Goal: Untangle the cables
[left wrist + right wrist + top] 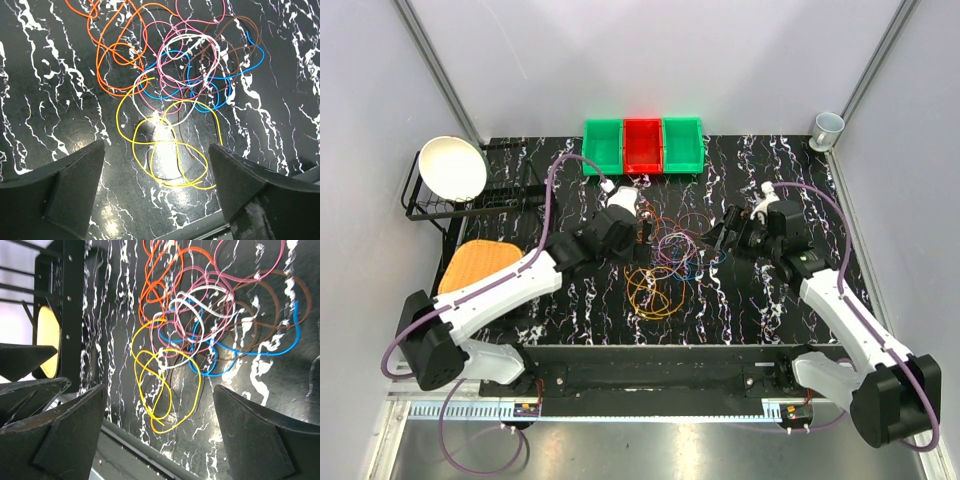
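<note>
The yellow loop (655,315) is lying mostly clear of the knot (677,250), so I expect it to come loose and leave the other cables behind as I lift it.
The cables are a tangle (665,262) of thin loops in orange, pink, white, blue, brown and yellow on the black marbled table (570,300). My left gripper (642,232) hangs over the tangle's left side. In the left wrist view it (157,190) is open and empty, with the yellow loop (177,185) lying between its fingers (65,185) and the knot (185,65) beyond. My right gripper (715,240) hangs at the tangle's right. In the right wrist view it (160,435) is open and empty above the yellow loop (160,431) and the knot (200,320).
Green, red and green bins (642,146) stand at the back. A white bowl (452,167) sits on a black rack at the back left, with an orange pad (480,265) in front of it. A cup (827,128) stands at the back right.
</note>
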`<action>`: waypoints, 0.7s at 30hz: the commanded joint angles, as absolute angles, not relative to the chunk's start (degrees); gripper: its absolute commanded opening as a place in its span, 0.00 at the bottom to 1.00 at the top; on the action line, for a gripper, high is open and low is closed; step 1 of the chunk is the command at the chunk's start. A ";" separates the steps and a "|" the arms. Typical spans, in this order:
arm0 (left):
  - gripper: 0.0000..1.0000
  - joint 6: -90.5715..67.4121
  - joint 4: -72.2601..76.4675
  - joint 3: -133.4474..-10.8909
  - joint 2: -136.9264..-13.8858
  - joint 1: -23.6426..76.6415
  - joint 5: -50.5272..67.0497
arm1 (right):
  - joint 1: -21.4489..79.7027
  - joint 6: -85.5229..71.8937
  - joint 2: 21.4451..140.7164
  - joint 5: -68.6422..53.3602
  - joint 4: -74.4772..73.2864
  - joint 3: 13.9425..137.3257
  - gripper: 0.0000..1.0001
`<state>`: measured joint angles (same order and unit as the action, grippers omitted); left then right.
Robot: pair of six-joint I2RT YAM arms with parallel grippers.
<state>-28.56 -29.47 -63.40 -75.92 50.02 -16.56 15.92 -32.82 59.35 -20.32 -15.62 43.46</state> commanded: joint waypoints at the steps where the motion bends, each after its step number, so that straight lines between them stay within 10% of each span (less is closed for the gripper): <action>1: 0.86 -33.04 -27.69 -58.38 -74.97 50.10 -18.63 | 19.06 -33.66 61.52 -20.75 -13.88 43.24 0.92; 21: 0.91 -35.77 -10.55 -48.16 -88.58 50.19 -16.35 | 27.25 -33.14 71.72 -11.60 -16.87 42.36 0.90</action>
